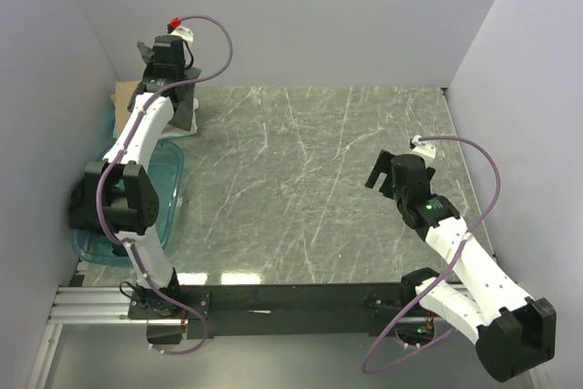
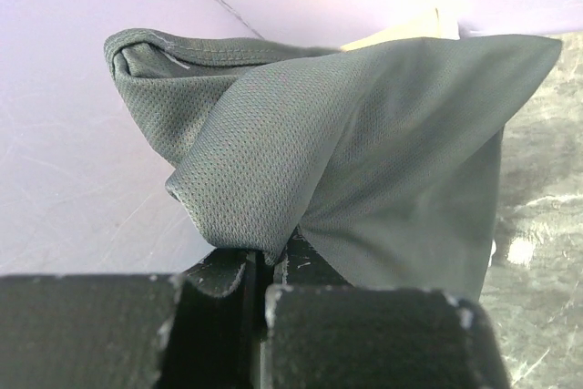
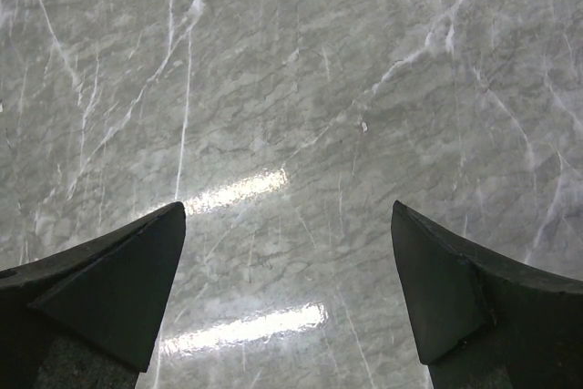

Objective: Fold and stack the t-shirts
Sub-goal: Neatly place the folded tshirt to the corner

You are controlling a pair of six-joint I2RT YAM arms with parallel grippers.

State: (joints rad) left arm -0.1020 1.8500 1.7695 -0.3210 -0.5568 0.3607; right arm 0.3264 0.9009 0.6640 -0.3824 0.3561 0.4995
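My left gripper should go on toward the wall and let go over the patch's open tan side (image 1: 124,102), because the dark t-shirt's drooping end (image 1: 187,108) covers one side of the tan patch.
A dark charcoal-grey t-shirt (image 2: 364,152) hangs bunched from my left gripper (image 2: 264,257), whose jaws are shut on a fold of its fabric. From above, that gripper (image 1: 175,79) is up at the far left corner of the table, with the dark t-shirt (image 1: 188,114) hanging over the tan and white pile below it. The pile's tan patch (image 2: 410,29) peeks out behind the shirt; whether it is a t-shirt I cannot tell. My right gripper (image 3: 287,211) hovers open over bare marble at the right (image 1: 384,170), with nothing between its fingers.
A translucent teal plastic tub (image 1: 162,190) sits at the table's left edge, partly under the left arm. The pile's tan edge (image 1: 122,94) shows behind it against the left wall. Walls close in the left, back and right sides of the marble table (image 1: 301,179).
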